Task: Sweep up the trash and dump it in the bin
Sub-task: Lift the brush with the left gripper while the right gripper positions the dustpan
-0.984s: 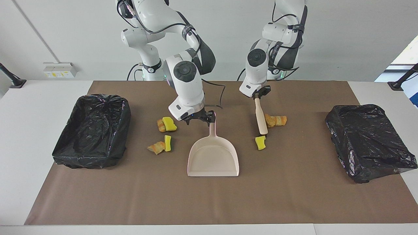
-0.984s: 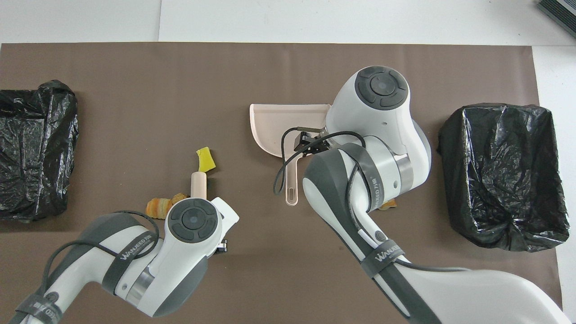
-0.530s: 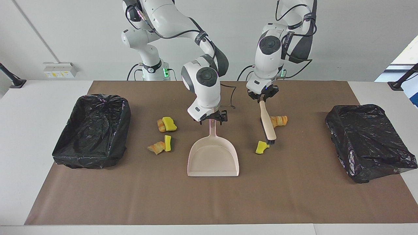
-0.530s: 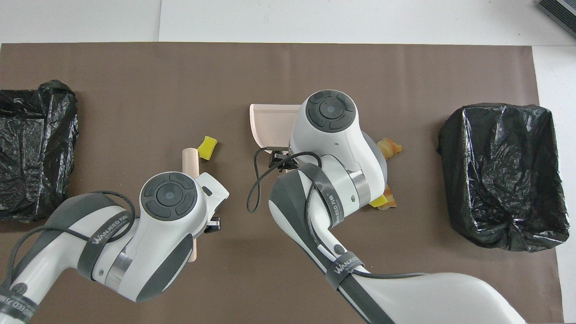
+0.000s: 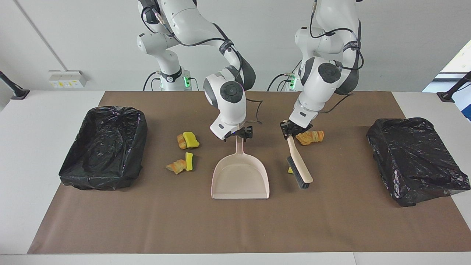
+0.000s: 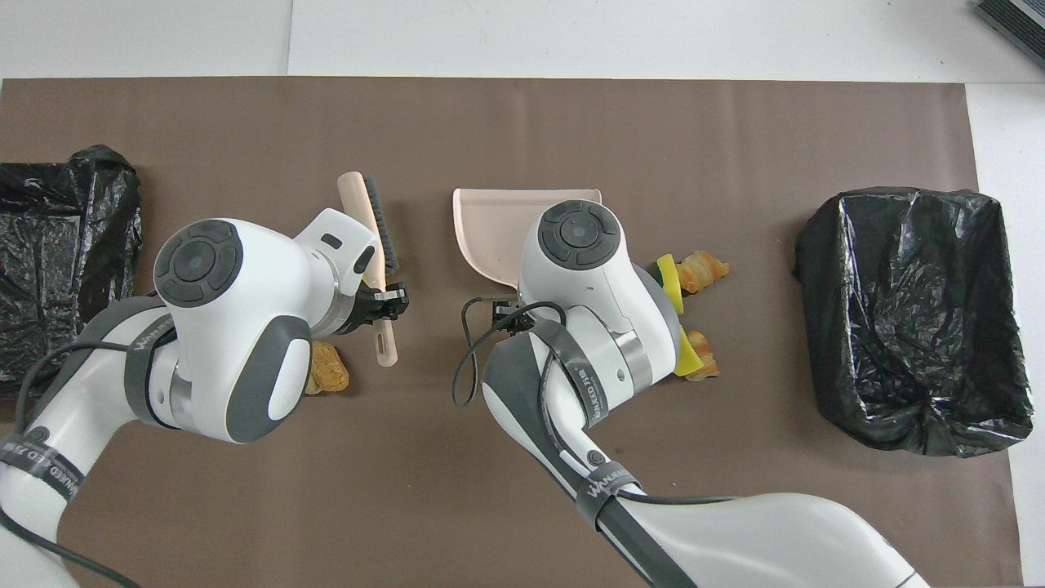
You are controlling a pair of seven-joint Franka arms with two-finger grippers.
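Note:
The trash should slip off into the bin when the robot tips the dustpan, because the beige dustpan (image 6: 497,235) is open along its straight front edge (image 6: 529,191).
The beige dustpan (image 5: 241,176) (image 6: 490,229) lies mid-table, its handle pointing toward the robots. My right gripper (image 5: 240,134) is low over the handle's end, open, a finger on each side. My left gripper (image 5: 290,129) (image 6: 384,304) is shut on the handle of the brush (image 5: 300,167) (image 6: 371,220), which slants down to the mat. A yellow piece of trash (image 5: 290,170) peeks out beside the bristles, on the dustpan's side. An orange lump (image 5: 311,137) (image 6: 326,371) lies by the left gripper. Two yellow-and-orange pairs (image 5: 189,140) (image 5: 180,165) lie toward the right arm's end.
A black-lined bin (image 5: 103,147) (image 6: 906,310) stands at the right arm's end of the brown mat, and another (image 5: 415,158) (image 6: 57,245) at the left arm's end. In the overhead view the right arm covers the dustpan's handle.
The left arm swung the brush away from the robots, its head passing the yellow piece. The right gripper slid over onto the dustpan's handle end and settled there.

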